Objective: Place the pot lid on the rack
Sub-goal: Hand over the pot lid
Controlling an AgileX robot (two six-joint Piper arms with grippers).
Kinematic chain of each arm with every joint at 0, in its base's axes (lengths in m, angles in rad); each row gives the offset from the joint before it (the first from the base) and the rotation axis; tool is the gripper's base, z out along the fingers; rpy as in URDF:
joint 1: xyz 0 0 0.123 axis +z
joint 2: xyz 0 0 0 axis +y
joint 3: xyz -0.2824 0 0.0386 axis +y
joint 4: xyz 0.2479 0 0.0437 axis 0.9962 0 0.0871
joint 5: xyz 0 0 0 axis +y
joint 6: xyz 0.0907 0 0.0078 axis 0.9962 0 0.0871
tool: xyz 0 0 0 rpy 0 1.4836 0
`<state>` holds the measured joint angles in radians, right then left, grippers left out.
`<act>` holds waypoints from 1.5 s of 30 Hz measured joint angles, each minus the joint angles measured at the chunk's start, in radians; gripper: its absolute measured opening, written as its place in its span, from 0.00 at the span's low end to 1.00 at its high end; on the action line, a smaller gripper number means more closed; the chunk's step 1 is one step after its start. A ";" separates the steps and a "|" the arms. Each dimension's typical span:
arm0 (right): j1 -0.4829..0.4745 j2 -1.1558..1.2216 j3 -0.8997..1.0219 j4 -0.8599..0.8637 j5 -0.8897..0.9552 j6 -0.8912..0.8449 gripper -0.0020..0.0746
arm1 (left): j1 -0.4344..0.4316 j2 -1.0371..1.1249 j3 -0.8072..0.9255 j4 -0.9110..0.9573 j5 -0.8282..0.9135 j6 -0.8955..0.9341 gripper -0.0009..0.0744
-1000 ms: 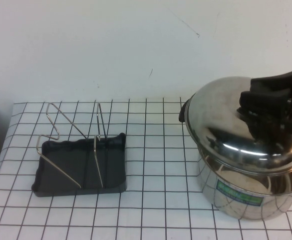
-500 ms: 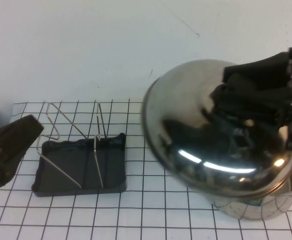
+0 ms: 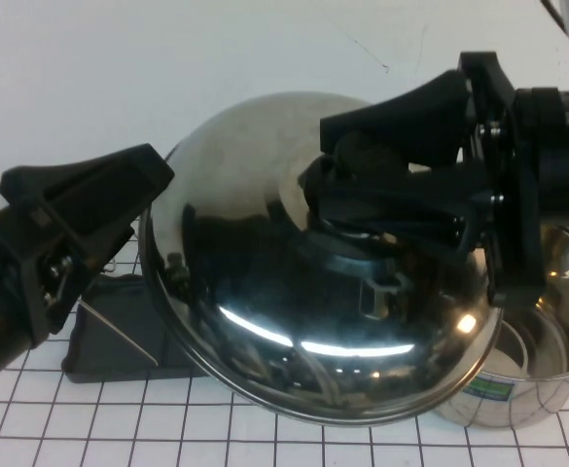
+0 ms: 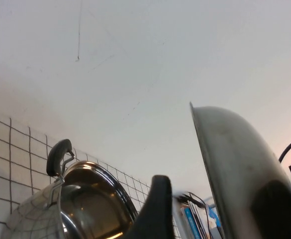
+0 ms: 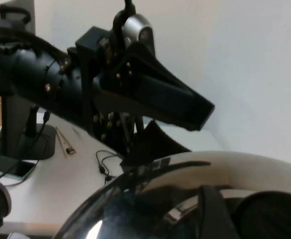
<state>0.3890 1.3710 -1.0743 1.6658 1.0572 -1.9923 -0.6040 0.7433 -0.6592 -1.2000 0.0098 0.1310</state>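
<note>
The rack is on my left gripper's side, and my right gripper is holding the knob of the pot lid, so next my left gripper takes hold of the lid by its rim.
The steel pot lid hangs tilted in the air, close to the high camera, over the middle of the table. My right gripper is shut on its black knob from the right. My left gripper is open at the lid's left rim; I cannot tell if it touches. The dark rack tray with wire dividers is mostly hidden behind the lid. The left wrist view shows the lid's edge beside one finger. The right wrist view shows the lid's dome and knob.
The open steel pot stands at the front right on the checked cloth. It also shows in the left wrist view with its black side handle. A white wall rises behind the table.
My right gripper has lifted the lid off the pot and carried it up and left. My left gripper has come in from the left and risen to the lid's left rim.
</note>
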 joint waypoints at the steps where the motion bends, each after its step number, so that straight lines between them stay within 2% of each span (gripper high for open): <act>1: 0.000 0.000 -0.011 0.000 0.000 0.005 0.47 | 0.000 0.000 -0.003 -0.002 -0.003 0.000 0.86; 6: 0.015 0.000 -0.037 0.000 -0.010 0.029 0.47 | 0.000 0.000 -0.004 -0.024 0.015 0.000 0.78; 8: 0.038 0.000 -0.043 0.000 -0.036 0.032 0.47 | 0.000 0.000 -0.004 -0.026 0.025 0.000 0.70; 13: 0.106 0.000 -0.045 -0.007 -0.140 0.017 0.47 | 0.000 -0.002 -0.010 -0.046 0.015 -0.007 0.44; 15: 0.123 0.000 -0.045 -0.012 -0.172 0.014 0.47 | 0.000 -0.003 -0.012 -0.057 0.005 -0.010 0.39; 28: 0.132 0.000 -0.045 -0.012 -0.204 0.013 0.47 | 0.004 -0.004 -0.012 -0.133 0.025 0.040 0.39; 34: 0.132 0.000 -0.045 -0.009 -0.213 0.010 0.47 | 0.009 -0.004 -0.012 -0.308 0.056 0.251 0.39; 38: 0.127 -0.008 -0.045 0.006 -0.213 0.010 0.47 | 0.010 -0.004 -0.012 -0.475 0.106 0.474 0.48; 41: 0.127 -0.009 -0.045 0.015 -0.199 0.015 0.47 | 0.008 -0.002 -0.012 -0.512 0.214 0.580 0.50; 45: 0.134 -0.009 -0.047 0.022 -0.161 0.022 0.47 | 0.002 0.000 -0.010 -0.512 0.315 0.616 0.49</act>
<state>0.5229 1.3618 -1.1215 1.6876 0.8959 -1.9706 -0.6020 0.7430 -0.6691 -1.7117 0.3243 0.7472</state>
